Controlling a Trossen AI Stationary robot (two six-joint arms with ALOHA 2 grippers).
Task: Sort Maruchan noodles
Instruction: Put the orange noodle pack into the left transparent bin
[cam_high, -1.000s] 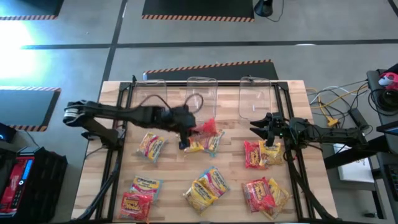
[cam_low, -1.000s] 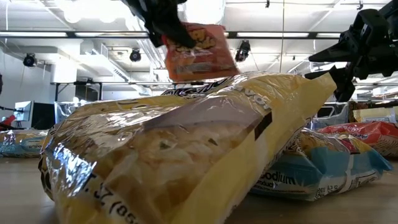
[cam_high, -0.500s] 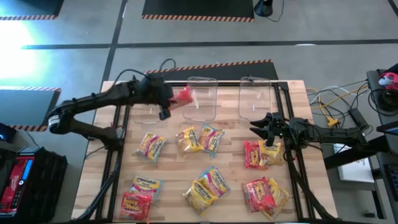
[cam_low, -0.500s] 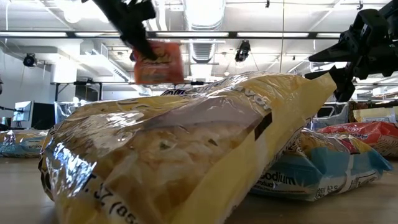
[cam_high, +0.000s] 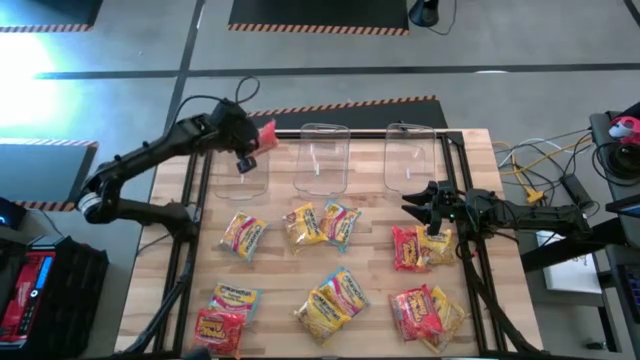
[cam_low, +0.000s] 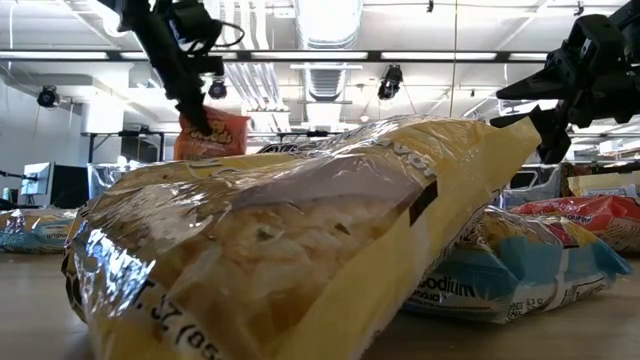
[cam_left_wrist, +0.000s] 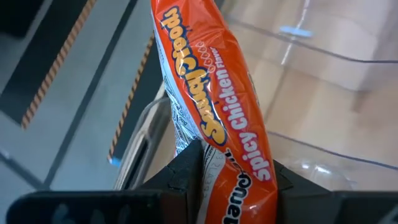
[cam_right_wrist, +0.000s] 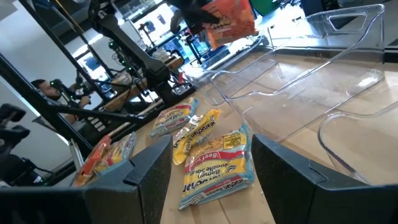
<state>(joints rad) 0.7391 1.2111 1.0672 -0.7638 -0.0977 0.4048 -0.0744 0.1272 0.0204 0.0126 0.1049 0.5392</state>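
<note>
My left gripper has the red-orange packet (cam_high: 268, 137) under it, sticking out past the side of the bin, so I should move the packet back over the bin's middle (cam_high: 234, 176) before I lower it.
My left gripper (cam_high: 250, 140) is shut on a red-orange Maruchan noodles packet (cam_high: 266, 132), high over the far left corner, by the leftmost of three clear bins (cam_high: 245, 170). The same packet (cam_left_wrist: 208, 93) fills the left wrist view and shows in the low view (cam_low: 212, 135). Several more packets lie flat on the wooden table (cam_high: 275, 270), among them yellow ones (cam_high: 303, 224) and red ones (cam_high: 410, 247). My right gripper (cam_high: 420, 200) hovers open at the right side, with nothing between its fingers (cam_right_wrist: 149, 177). My left gripper pinches the packet near one end (cam_left_wrist: 233, 168) between its two fingers (cam_left_wrist: 186, 171), one on each flat face. The fingers slant down, coming from the table's left. The packet juts out past the fingertips and hangs tilted, clear of the table and the bins.
The middle bin (cam_high: 323, 160) and the right bin (cam_high: 410, 158) stand along the far edge. Black frame rails (cam_high: 190, 230) run along both sides of the table. A large yellow packet (cam_low: 300, 250) lies close in front of the low camera.
My left gripper has swung from the table's middle toward the far left corner, turning as it went, and has carried the red-orange packet with it to the leftmost bin. The packet has stayed in the hold, clear of the table.
</note>
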